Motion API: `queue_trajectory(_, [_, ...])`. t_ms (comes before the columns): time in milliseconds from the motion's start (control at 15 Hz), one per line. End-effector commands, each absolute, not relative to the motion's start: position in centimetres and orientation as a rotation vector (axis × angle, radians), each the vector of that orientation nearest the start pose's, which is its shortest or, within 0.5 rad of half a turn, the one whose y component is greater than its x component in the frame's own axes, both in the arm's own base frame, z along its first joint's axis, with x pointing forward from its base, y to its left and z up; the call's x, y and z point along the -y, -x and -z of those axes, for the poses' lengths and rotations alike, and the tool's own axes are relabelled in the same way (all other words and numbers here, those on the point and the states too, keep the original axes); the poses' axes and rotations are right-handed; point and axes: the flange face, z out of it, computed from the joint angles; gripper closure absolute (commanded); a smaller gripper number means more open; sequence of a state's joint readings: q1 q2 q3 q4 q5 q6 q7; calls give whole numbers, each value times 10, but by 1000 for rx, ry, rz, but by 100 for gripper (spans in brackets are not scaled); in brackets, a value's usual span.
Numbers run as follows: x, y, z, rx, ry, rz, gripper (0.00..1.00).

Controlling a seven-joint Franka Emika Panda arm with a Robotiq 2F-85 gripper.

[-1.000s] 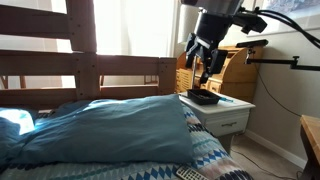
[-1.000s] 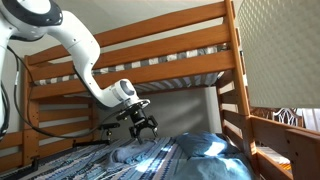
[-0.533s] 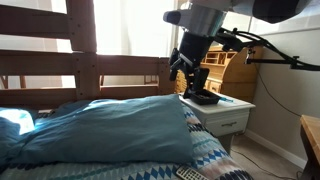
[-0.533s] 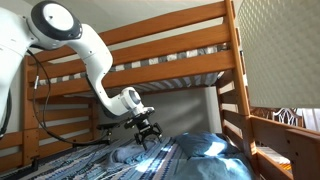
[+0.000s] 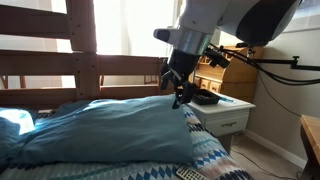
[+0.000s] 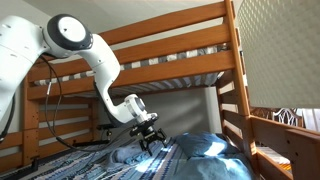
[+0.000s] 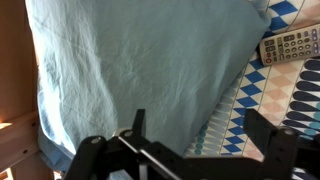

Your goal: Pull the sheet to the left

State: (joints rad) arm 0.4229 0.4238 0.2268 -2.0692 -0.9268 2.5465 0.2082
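My gripper should keep going down into the cloth (image 5: 147, 138) until its fingers pinch a fold, because the sheet lies uncovered below its spread fingers, clear of the remote control (image 5: 190, 174).
A wrinkled plain teal-blue sheet lies on the bed, on top of a zigzag patterned quilt (image 5: 215, 158). In the wrist view the sheet (image 7: 140, 60) fills the upper left and its edge runs down over the quilt (image 7: 250, 85). My gripper (image 5: 178, 96) hangs just above the sheet's near corner, by the bed's edge. It is open and empty, with its fingers (image 7: 196, 128) spread over the sheet's edge. It also shows low over the bed in an exterior view (image 6: 150, 142).
A remote control (image 7: 290, 45) lies on the quilt. A white nightstand (image 5: 225, 110) with a dark object stands beside the bed. A wooden bunk frame (image 6: 170, 50) runs overhead and a wooden rail (image 5: 90, 70) behind the bed.
The gripper has moved from above the nightstand down and towards the bed, and now hangs over the sheet's corner. The sheet has not moved.
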Motion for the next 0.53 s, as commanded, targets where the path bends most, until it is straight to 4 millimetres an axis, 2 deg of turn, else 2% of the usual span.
queue_trajectory(0, [-366,-469,-230,1933,2889,464,0])
queue_trajectory(400, [-368,-472,-227,1931,2887,461,0])
queue_trajectory(467, [-366,-477,-219,1913,2895,432,0])
